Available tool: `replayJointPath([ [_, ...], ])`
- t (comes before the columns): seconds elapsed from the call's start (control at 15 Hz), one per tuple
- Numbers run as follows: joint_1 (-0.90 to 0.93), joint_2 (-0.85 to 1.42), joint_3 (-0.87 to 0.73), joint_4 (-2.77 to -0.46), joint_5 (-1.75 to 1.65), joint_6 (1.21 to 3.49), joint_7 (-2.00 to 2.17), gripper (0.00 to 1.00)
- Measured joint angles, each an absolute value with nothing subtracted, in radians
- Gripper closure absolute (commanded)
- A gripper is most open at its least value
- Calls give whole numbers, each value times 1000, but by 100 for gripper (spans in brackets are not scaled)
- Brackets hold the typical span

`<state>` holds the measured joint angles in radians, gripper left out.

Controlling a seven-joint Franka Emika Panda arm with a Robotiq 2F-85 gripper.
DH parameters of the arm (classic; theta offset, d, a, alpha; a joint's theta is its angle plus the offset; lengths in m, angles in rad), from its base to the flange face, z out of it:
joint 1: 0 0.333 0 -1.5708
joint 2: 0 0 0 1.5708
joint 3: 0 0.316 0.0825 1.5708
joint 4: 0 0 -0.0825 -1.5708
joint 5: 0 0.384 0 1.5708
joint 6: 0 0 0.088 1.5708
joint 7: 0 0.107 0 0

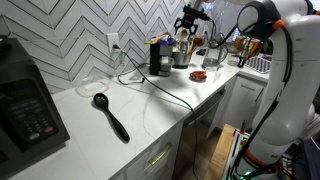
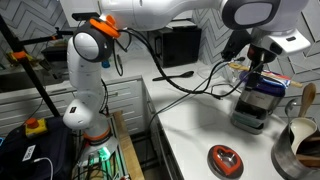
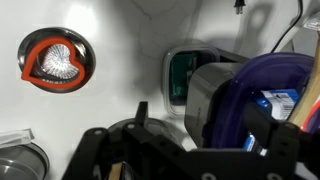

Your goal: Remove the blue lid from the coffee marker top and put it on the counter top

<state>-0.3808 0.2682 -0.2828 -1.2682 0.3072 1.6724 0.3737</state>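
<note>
The robot's open gripper has the blue lid off-centre below it, so next the gripper moves toward the lid and straddles its near rim before it closes and lifts.
The coffee maker (image 2: 252, 108) stands on the white counter, and it also shows in an exterior view (image 1: 159, 56). The blue lid (image 2: 262, 88) sits on its top. In the wrist view the lid (image 3: 262, 88) is a dark blue-purple ring at the right, with the coffee maker body (image 3: 205, 100) under it. My gripper (image 2: 262, 66) hangs just above the lid. In the wrist view the gripper (image 3: 222, 108) is open, with one finger left of the lid and one at the right edge. It holds nothing.
A red heart-shaped dish (image 2: 224, 159) lies near the counter's front and shows in the wrist view (image 3: 57, 60). A metal pot (image 2: 300, 142) stands beside the coffee maker. A black ladle (image 1: 110, 116), a microwave (image 1: 25, 105) and cables (image 1: 160, 88) are on the counter.
</note>
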Motion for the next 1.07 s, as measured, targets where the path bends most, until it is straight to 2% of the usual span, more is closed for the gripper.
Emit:
replayJointPath([
  [0.07, -383, 287, -283, -1253, 307, 1672, 376, 44],
  [0.13, -384, 304, -284, -1240, 307, 1672, 379, 47],
  [0.27, -385, 332, -284, -1217, 308, 1672, 385, 38],
  [0.33, -385, 343, -283, -1206, 311, 1673, 386, 26],
  [0.4, -385, 352, -283, -1199, 317, 1675, 386, 25],
  [0.53, -385, 362, -282, -1181, 339, 1678, 386, 17],
  [0.67, -384, 365, -281, -1167, 353, 1678, 387, 22],
  [0.73, -384, 367, -281, -1159, 357, 1678, 388, 30],
  [0.93, -383, 385, -281, -1133, 362, 1678, 406, 46],
  [1.07, -383, 405, -280, -1116, 363, 1678, 425, 48],
])
